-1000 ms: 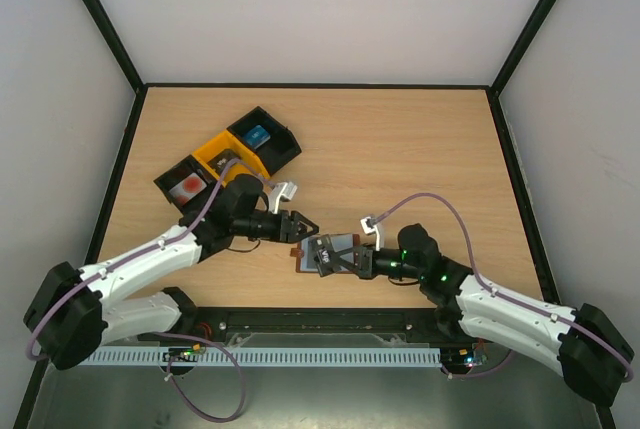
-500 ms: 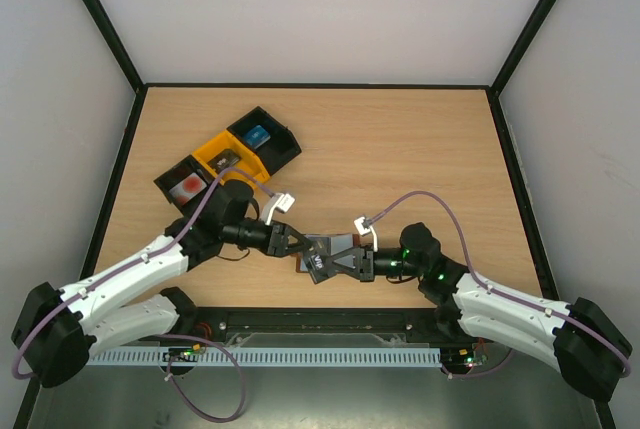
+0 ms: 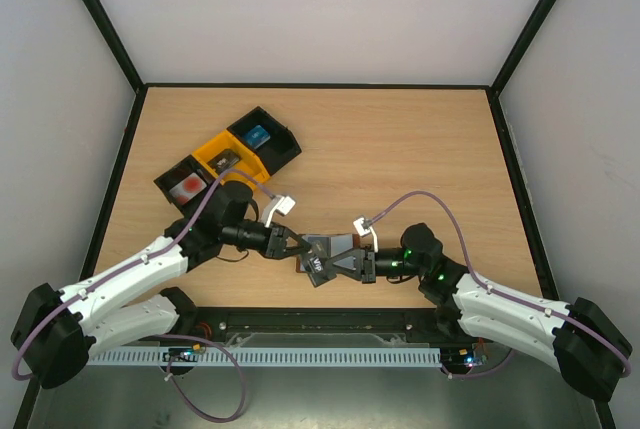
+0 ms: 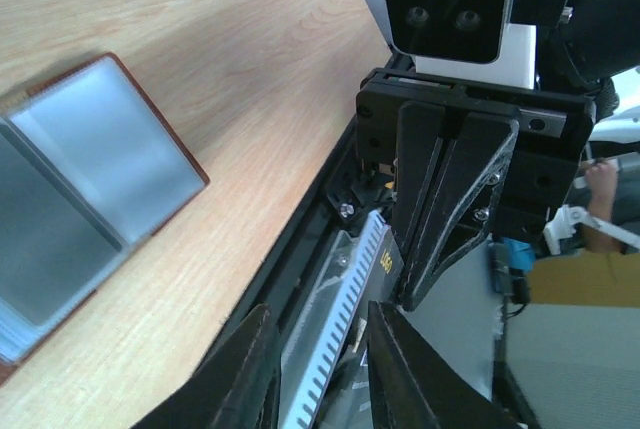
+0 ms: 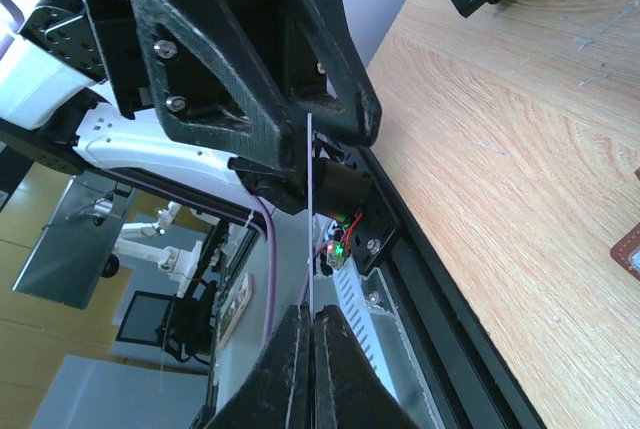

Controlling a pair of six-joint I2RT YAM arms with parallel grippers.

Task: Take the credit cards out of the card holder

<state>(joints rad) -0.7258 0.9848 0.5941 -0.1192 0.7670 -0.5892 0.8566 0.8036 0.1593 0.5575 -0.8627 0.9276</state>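
The dark card is held by my right gripper far from the yellow tray (image 3: 232, 160), so next my left gripper grabs the card's loose end (image 3: 313, 257) before my right gripper lets go.
The card holder (image 3: 338, 242) lies open near the table's front edge, brown with pale blue-grey pockets, and fills the left of the left wrist view (image 4: 90, 179). My right gripper (image 3: 332, 265) is shut on a thin dark card (image 3: 318, 269) and holds it just above the holder's near side. The card shows edge-on in the right wrist view (image 5: 309, 209). My left gripper (image 3: 288, 243) is open and empty, close to the holder's left edge, facing the right gripper (image 4: 450, 199). A white card with a red blotch (image 3: 187, 186) and a blue card (image 3: 258, 135) lie in black trays.
A row of trays stands at the back left: a black one (image 3: 168, 181), a yellow one (image 3: 212, 147) holding a small dark item, and a black one (image 3: 285, 144). The black table rail (image 3: 320, 319) runs just in front of both grippers.
The left gripper has moved toward the near edge and up to the holder's left side. The right gripper has shifted slightly left with the dark card in it.
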